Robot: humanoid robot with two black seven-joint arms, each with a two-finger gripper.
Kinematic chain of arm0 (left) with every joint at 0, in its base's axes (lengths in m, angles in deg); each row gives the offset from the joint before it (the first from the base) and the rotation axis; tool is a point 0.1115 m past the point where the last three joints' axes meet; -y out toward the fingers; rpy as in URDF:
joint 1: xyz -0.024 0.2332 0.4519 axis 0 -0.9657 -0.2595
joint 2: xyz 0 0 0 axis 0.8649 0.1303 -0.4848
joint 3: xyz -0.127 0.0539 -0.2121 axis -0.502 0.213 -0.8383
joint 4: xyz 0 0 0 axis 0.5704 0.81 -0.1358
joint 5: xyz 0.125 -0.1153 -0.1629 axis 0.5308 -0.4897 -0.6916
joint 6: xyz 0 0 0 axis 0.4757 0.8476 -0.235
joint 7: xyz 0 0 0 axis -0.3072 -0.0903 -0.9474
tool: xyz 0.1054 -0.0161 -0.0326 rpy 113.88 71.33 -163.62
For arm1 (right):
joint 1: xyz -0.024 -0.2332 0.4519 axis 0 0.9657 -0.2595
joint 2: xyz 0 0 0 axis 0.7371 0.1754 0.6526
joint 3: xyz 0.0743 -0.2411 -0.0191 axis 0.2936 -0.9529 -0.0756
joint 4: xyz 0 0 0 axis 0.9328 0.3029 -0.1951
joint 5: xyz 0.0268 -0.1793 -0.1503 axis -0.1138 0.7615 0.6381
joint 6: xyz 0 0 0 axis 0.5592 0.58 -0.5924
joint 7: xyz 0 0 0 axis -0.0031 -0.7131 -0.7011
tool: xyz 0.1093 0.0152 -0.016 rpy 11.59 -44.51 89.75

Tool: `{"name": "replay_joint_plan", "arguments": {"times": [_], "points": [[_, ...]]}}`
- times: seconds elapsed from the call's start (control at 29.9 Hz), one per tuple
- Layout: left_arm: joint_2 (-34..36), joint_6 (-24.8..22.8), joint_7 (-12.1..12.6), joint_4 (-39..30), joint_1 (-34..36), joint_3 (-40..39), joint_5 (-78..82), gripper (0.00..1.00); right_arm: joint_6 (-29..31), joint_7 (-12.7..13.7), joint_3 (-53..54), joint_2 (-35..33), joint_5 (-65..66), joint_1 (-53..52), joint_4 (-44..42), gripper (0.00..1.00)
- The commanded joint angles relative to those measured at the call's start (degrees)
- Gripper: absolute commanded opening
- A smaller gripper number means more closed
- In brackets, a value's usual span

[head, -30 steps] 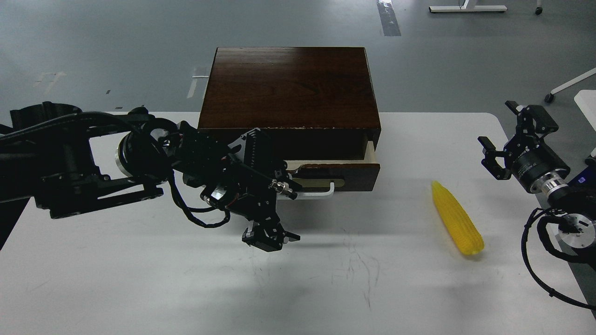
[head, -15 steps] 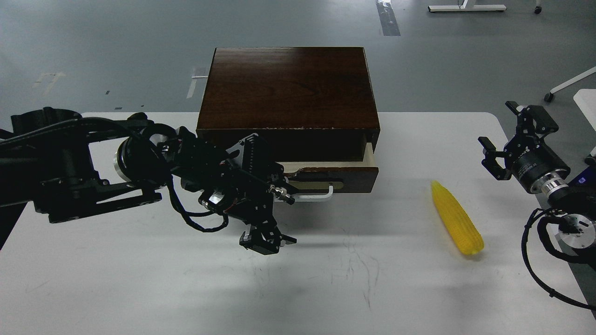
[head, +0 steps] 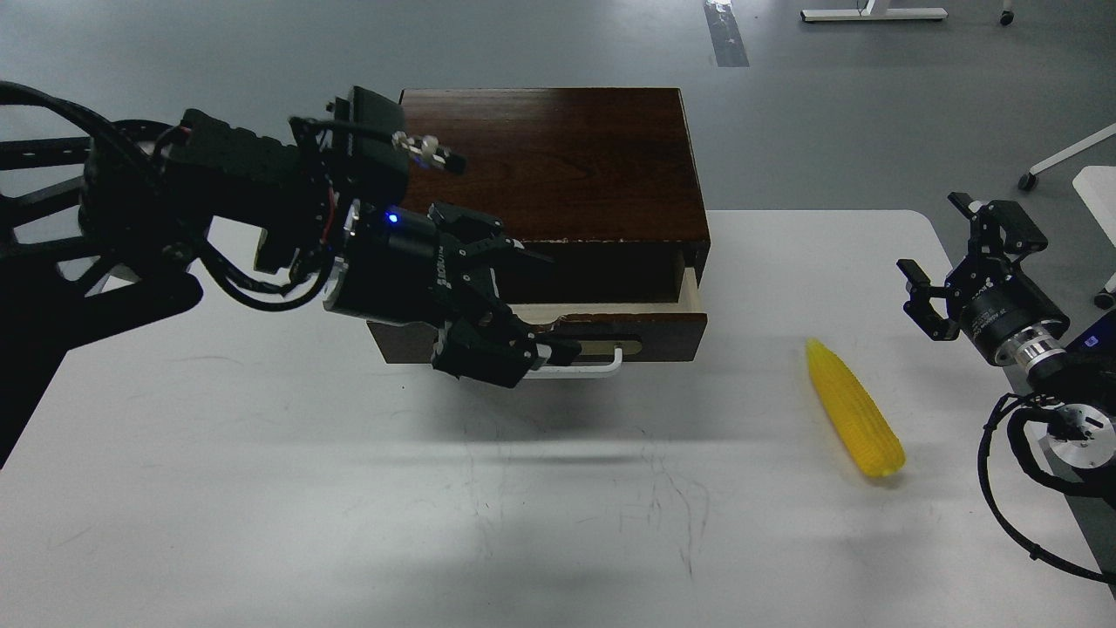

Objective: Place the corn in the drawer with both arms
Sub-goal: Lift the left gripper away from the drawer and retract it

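The drawer's narrow opening is wider than the length of the yellow corn, so I expect the corn to fit lying sideways across it when the robot lowers it in.
The yellow corn lies on the white table, right of the dark brown wooden box. The drawer stands a little way out, showing its pale wood side and its white bar handle. My left gripper is open in front of the drawer's left half, with upper fingers at the box's front edge and a lower finger at the handle's left end. It hides the drawer's left part. My right gripper is open and empty, above and right of the corn.
The box sits at the table's far edge in the middle. The table's right edge runs close to my right arm. Grey floor lies beyond, with a white frame at the top right and a wheeled leg at the right.
My left arm has swung up and turned. Its gripper has risen from the table in front of the drawer to the drawer front. The drawer, corn and right arm have hardly moved.
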Motion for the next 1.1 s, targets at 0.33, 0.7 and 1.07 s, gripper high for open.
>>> {"name": "replay_joint_plan", "arguments": {"times": [0.33,0.7,1.07], "points": [[10.2,-1.4,0.0,21.5,-16.2,-0.2,-75.4,0.98,0.4,0.0,-1.0,-0.4,0.3,1.0,0.2,1.00],[8.6,-5.5,0.0,34.5,-33.0,-0.3,-88.9,0.98,1.1,0.0,-6.1,-7.0,5.7,1.2,5.4,1.00],[5.4,-5.5,0.0,34.7,-40.6,-4.1,-88.9,0.98,0.7,0.0,-10.0,-17.0,47.0,0.2,12.6,1.00]]}}
